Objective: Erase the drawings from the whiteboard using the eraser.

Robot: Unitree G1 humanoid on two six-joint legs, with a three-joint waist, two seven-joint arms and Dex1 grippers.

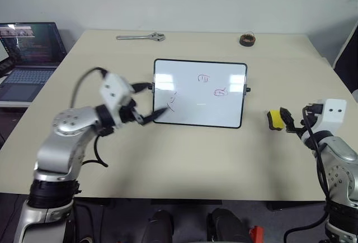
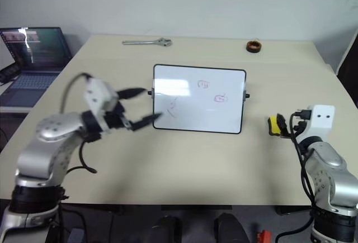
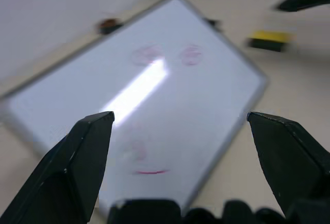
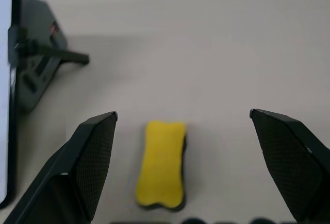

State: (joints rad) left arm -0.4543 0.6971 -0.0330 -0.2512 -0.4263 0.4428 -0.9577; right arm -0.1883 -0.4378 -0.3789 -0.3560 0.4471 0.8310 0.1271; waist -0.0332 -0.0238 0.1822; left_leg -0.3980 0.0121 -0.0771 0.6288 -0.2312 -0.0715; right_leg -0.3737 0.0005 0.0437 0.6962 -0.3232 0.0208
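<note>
I should keep moving my right gripper down, as its open fingers line up with the yellow eraser's long sides (image 4: 181, 165), and close it across the eraser's middle (image 4: 161, 165).
The whiteboard (image 1: 190, 106) stands propped up in the middle of the table. Its drawings are two pink squiggles (image 1: 203, 78) (image 1: 220, 92) and a faint stroke (image 1: 172, 102) near its left side. My left gripper (image 1: 158, 98) hovers open at the board's left edge, its fingers spread over that edge; the left wrist view looks across the board (image 3: 170, 95) between the open fingers. The yellow eraser (image 1: 273, 119) lies on the table to the right of the board. My right gripper (image 4: 183, 115) hovers open above and just to the right of the eraser (image 4: 161, 162), which lies loose.
A metal wrench (image 1: 141, 37) and a dark tape roll (image 1: 247, 39) lie at the table's far edge. An open laptop (image 1: 28, 53) stands on a lower surface to the left. The board's stand (image 4: 36, 74) sticks out at its right side.
</note>
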